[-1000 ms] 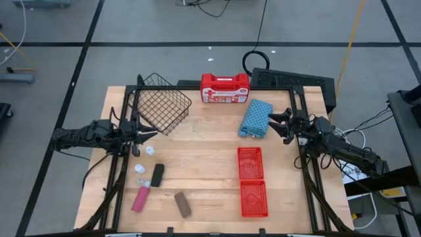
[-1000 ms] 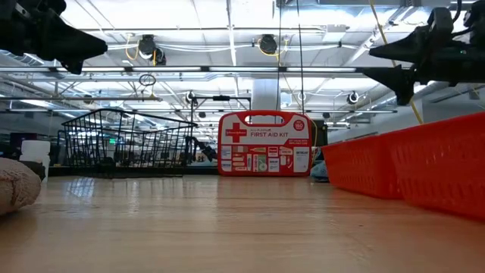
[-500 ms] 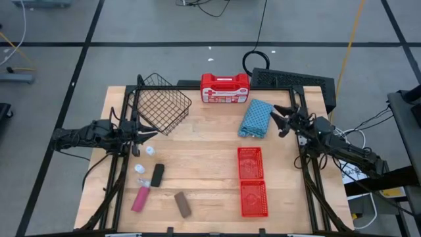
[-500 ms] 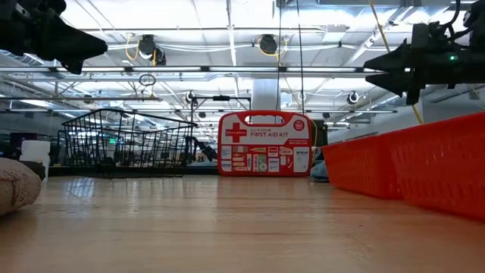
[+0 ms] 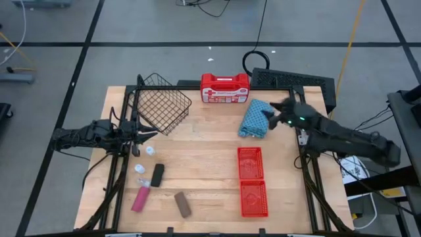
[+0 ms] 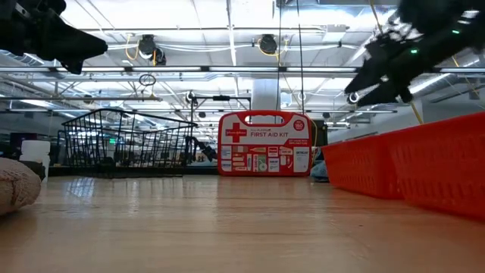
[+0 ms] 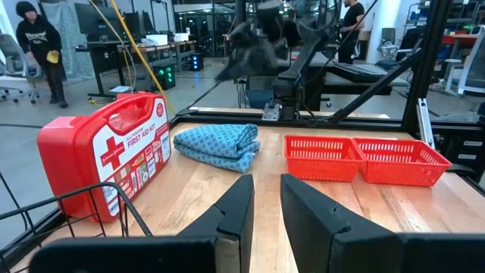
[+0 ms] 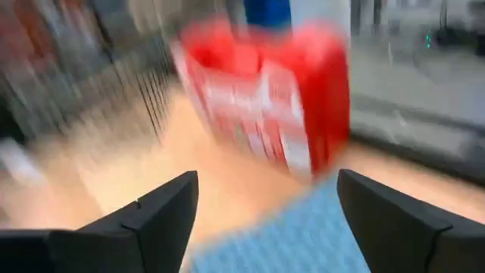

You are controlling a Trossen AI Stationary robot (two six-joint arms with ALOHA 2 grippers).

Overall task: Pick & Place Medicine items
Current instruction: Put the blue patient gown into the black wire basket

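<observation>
Next, my right gripper turns the cloth [image 5: 254, 120] first and then takes it low by a short end, because the blue cloth lies at a slant with its long side [image 5: 266, 126] toward this gripper.
The medicine items lie on the table's near left part, untouched. There are three tiny white bottles [image 5: 150, 151], [image 5: 139, 168], [image 5: 141, 180], a black piece [image 5: 157, 174], a pink piece [image 5: 140, 198] and a brown piece [image 5: 182, 205], which also shows in the low view [image 6: 15, 186]. My left gripper [image 5: 146, 135] [image 7: 264, 189] hovers just beyond the bottles, its fingers a narrow gap apart. My right gripper [image 5: 271, 112] [image 8: 265, 197] is wide open in the air over the blue cloth [image 5: 254, 118], far from the items.
A black wire basket [image 5: 161, 102] stands far left. The red first aid case [image 5: 225, 88] [image 7: 106, 152] stands upright at the far edge. Two red baskets [image 5: 250, 162] [image 5: 254, 197] sit right of centre. Bare wood lies between the items and the red baskets.
My right gripper has swung fast from the table's right edge toward the left and far side. It now sits over the blue cloth, tipped downward and facing the red case. Its wrist view is smeared by the motion. The left arm and all items have kept still.
</observation>
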